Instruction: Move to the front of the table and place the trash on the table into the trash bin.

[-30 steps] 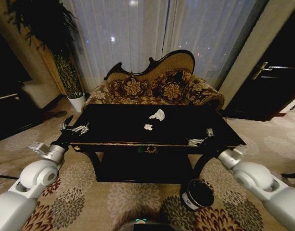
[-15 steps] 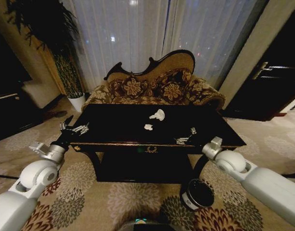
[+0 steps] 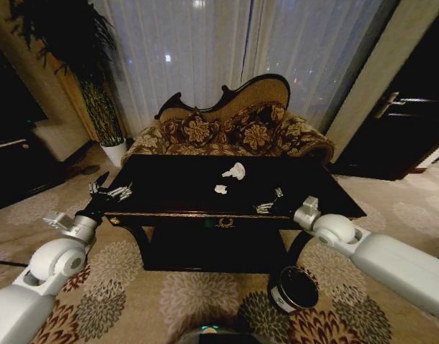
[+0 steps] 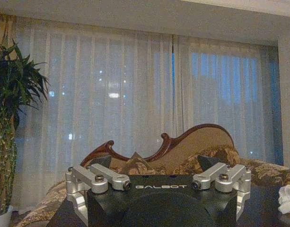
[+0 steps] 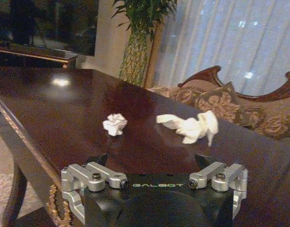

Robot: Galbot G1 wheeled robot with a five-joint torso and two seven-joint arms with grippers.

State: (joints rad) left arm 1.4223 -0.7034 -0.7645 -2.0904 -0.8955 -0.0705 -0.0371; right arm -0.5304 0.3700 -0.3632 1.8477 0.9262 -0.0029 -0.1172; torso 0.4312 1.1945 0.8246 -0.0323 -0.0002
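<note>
The small wad should stay bunched up instead of opening out when I carry it to the trash bin, because its creases are packed tight.
The black table stands right in front of me. Two white paper wads of trash lie on it: a larger one and a small one. My right gripper hovers open over the table's front edge, just right of the small wad, with nothing between its fingers. At the table's left front corner my left gripper is held open and empty. The dark trash bin sits on the carpet, below the table's front right corner.
A carved floral sofa stands close behind the table, with sheer curtains beyond it. A tall potted plant is at the back left and a dark door at the right. Patterned carpet surrounds the table.
My right arm has swung left along the table's front edge, bringing its gripper closer to the small paper wad. The left arm and the wads have not moved.
</note>
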